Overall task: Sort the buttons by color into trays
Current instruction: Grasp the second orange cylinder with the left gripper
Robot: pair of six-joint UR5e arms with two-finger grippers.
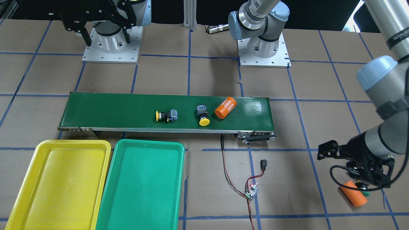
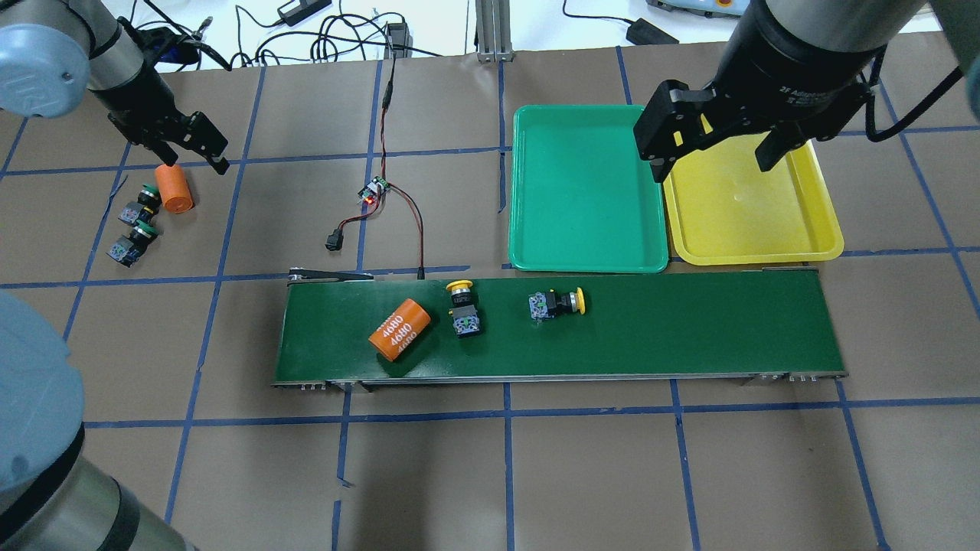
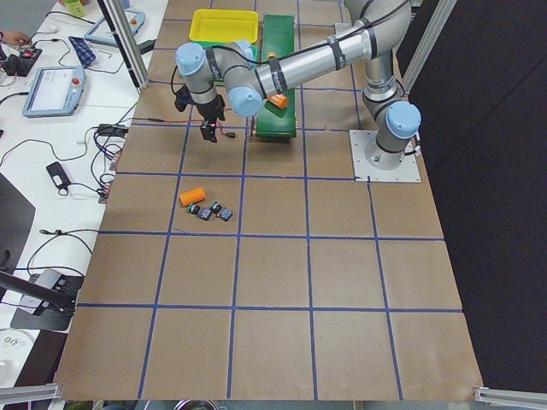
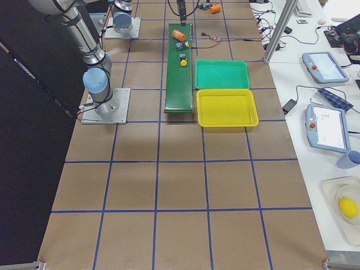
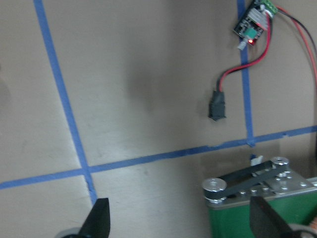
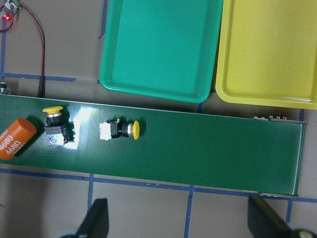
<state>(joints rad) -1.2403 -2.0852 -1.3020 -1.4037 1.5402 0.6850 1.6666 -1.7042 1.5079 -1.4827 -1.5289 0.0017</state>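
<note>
The orange cylinder point(image 1: 353, 195) will move along when I put it at the end of the conveyor belt, because pulleys joined point(image 1: 257, 136) by a black band sit there.
Two yellow-capped buttons lie on their sides on the dark-green conveyor belt point(image 2: 689, 329): one point(image 2: 462, 306) beside an orange cylinder, the other point(image 2: 557, 304) further right; the right wrist view shows both point(image 6: 55, 129) point(image 6: 119, 130). Two green-capped buttons point(image 2: 142, 203) point(image 2: 130, 243) lie on the table at far left. The green tray point(image 2: 586, 191) and yellow tray point(image 2: 750, 207) sit side by side beyond the belt, both bare. My left gripper point(image 2: 191, 157) is open and empty, above the table just beyond the green buttons. My right gripper point(image 2: 713, 164) is open and empty, high over the trays.
An orange cylinder marked 4680 point(image 2: 400, 329) lies on the belt's left part. A second orange cylinder point(image 2: 174, 188) lies by the green buttons under my left gripper. A small circuit board with red and black wires point(image 2: 374, 191) lies beyond the belt's left end.
</note>
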